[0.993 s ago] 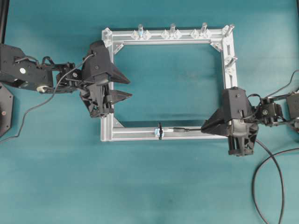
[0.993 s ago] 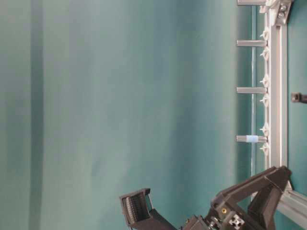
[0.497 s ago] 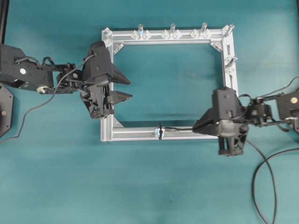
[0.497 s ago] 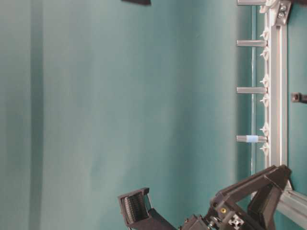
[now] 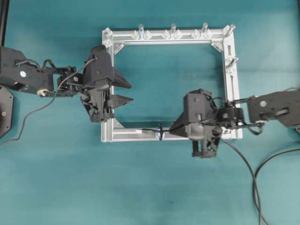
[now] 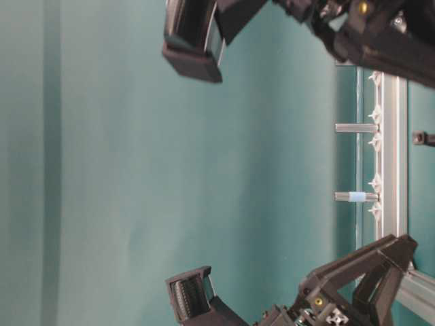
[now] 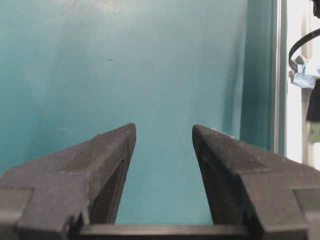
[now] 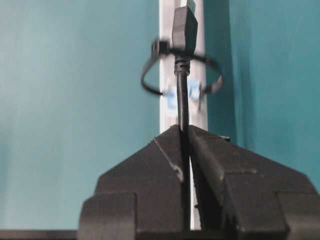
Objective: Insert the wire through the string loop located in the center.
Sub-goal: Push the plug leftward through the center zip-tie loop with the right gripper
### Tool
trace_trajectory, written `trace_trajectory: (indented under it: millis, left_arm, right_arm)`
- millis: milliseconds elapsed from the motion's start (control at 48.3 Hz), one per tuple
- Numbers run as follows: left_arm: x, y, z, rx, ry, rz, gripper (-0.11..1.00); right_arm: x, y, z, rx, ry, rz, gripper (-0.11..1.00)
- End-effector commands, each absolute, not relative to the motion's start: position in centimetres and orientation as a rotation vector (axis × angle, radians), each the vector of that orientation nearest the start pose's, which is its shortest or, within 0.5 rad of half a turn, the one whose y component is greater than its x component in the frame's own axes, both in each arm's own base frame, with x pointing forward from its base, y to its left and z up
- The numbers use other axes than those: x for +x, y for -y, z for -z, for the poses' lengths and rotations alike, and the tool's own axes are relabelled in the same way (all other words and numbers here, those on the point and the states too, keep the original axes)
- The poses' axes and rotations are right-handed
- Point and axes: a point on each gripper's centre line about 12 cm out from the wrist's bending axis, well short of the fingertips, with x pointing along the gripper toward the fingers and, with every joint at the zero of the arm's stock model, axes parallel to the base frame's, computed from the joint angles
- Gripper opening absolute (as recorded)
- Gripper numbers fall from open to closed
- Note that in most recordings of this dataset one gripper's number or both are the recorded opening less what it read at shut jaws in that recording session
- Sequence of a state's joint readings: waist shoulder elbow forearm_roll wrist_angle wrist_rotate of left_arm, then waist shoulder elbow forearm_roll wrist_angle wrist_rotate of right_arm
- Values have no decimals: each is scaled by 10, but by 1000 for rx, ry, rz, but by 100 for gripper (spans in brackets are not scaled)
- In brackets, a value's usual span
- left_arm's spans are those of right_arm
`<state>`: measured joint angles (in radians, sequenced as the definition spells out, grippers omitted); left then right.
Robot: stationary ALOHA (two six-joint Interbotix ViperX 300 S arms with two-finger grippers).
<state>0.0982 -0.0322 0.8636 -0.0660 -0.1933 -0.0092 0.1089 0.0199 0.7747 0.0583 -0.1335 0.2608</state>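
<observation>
I should take the plug (image 5: 146,131) with my left gripper before my right one opens, because the plug lies beyond the string loop (image 5: 161,132), which my right gripper is behind.
My right gripper (image 5: 174,128) is shut on the wire (image 8: 183,102), a thin black cable, over the front bar of the aluminium frame (image 5: 131,136). The zip-tie loop (image 8: 181,70) stands on top of the bar, with a pale blue bit (image 8: 171,97) under it. The wire runs through the loop, and its plug (image 8: 184,29) lies just beyond it. In the overhead view the plug end (image 5: 148,131) shows left of the loop (image 5: 161,132). My left gripper (image 5: 125,91) is open and empty inside the frame's left side; its wrist view (image 7: 164,131) shows the loop (image 7: 300,45) at far right.
Upright silver pegs (image 5: 172,29) line the frame's far bar and right bar (image 5: 231,60). Black cables (image 5: 255,183) trail over the teal table at the right. A grey cable (image 5: 33,108) hangs from the left arm. The right arm (image 6: 204,41) fills the table-level view's top.
My right gripper has moved left along the front bar with the wire, and the plug has passed from right of the loop through it. The left gripper has barely moved.
</observation>
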Motion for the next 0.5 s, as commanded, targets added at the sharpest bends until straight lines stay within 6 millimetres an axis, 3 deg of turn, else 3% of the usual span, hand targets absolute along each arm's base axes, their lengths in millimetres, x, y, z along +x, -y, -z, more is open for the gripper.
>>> trace_trajectory:
  millis: [0,476]
  left_arm:
    - [347,-34,-147,-99,-600,-126,55]
    - [347,-30,-147,-97,-605,-114,54]
  right_arm:
    - [378,-37,-152,273,-625,8,8]
    - [380,-36,-151,274,-627,13,8]
